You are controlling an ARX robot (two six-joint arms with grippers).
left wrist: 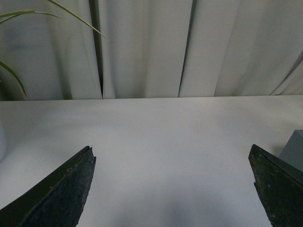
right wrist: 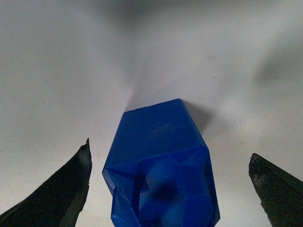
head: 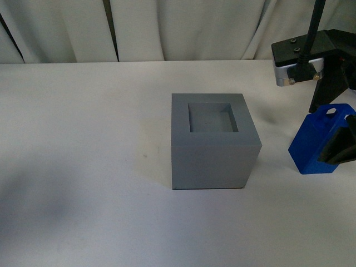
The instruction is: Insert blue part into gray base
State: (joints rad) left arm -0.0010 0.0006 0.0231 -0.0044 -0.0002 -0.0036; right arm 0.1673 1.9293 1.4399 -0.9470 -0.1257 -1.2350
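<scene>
The blue part's body point(right wrist: 156, 130) reaches a long way from its looped end point(right wrist: 163, 189), so I expect the looped end to stay above the gray base when I put the blue part in.
The gray base point(head: 214, 144) stands mid-table, its square recess facing up and empty. One of its corners shows at the edge of the left wrist view point(left wrist: 296, 150). The blue part point(head: 320, 139) stands upright on the table to the right of the base. My right gripper point(head: 336, 142) is open, one finger on each side of the blue part point(right wrist: 161, 156) without touching it; the part's looped end faces the wrist camera. My left gripper point(left wrist: 173, 156) is open and empty over bare table, out of the front view.
My right gripper, black with a silver camera, reaches in at the back right, above the blue part. White curtains point(head: 167, 28) hang behind the table's far edge. Plant leaves point(left wrist: 19, 19) show in the left wrist view.
</scene>
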